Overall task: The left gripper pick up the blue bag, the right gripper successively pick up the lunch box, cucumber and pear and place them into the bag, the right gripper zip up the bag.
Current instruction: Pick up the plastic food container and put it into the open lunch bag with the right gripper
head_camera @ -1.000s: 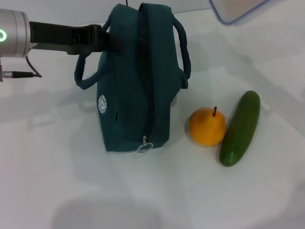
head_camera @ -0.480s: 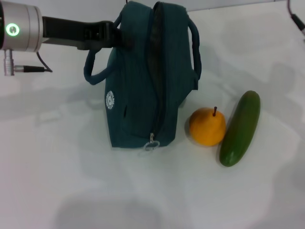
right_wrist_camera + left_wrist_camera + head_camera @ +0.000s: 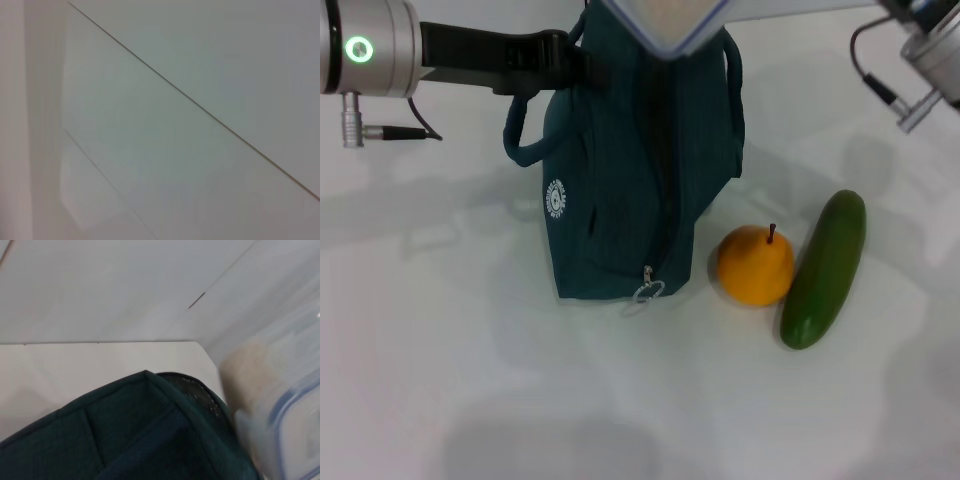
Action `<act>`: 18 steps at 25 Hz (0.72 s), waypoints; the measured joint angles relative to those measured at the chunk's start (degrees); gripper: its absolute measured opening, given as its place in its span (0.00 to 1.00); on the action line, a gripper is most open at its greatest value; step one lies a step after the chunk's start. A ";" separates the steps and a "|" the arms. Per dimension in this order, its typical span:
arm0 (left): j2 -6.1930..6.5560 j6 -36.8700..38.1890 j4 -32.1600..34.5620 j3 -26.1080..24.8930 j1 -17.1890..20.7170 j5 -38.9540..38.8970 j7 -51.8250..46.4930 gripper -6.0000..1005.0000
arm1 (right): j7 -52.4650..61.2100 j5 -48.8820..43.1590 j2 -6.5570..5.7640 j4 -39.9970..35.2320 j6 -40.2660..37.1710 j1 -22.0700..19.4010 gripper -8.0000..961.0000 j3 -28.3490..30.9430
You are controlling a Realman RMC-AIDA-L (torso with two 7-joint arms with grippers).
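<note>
The lunch box's corner (image 3: 667, 42) is hanging over the bag's unzipped opening (image 3: 658, 110). My right gripper should keep lowering the lunch box until it sits inside, and then let go.
The blue bag (image 3: 630, 180) stands upright on the white table with its top unzipped. My left gripper (image 3: 560, 62) is shut on its upper left edge, beside the handle (image 3: 520, 140). A corner of the clear lunch box (image 3: 665, 20) with a blue rim hangs in the air over the bag's opening, carried by my right arm (image 3: 925, 50), whose fingers lie past the top edge. The left wrist view shows the bag's rim (image 3: 150, 385) with the lunch box (image 3: 280, 405) close above it. The orange-yellow pear (image 3: 755, 265) and the green cucumber (image 3: 825, 268) lie right of the bag.
The zipper pull (image 3: 645, 292) hangs at the bag's near end. The white table (image 3: 470, 380) spreads to the left and in front. The right wrist view shows only pale flat surfaces.
The lunch box has moved from the upper right to above the bag's opening. My right arm has come into view at the upper right. The bag has shifted a little to the right.
</note>
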 joint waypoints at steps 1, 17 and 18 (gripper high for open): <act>0.00 -0.01 -0.06 -0.05 0.01 -0.02 -0.05 0.05 | -0.30 0.00 0.00 0.38 0.27 -0.13 0.14 -0.30; 0.45 -0.07 -2.33 -0.22 0.74 -4.31 0.03 0.05 | -4.89 -0.42 0.00 8.64 8.20 -0.69 0.14 -6.83; 0.44 -0.05 -2.33 -0.22 0.77 -4.38 0.08 0.05 | -4.85 -0.80 0.00 9.12 8.39 -0.45 0.14 -7.15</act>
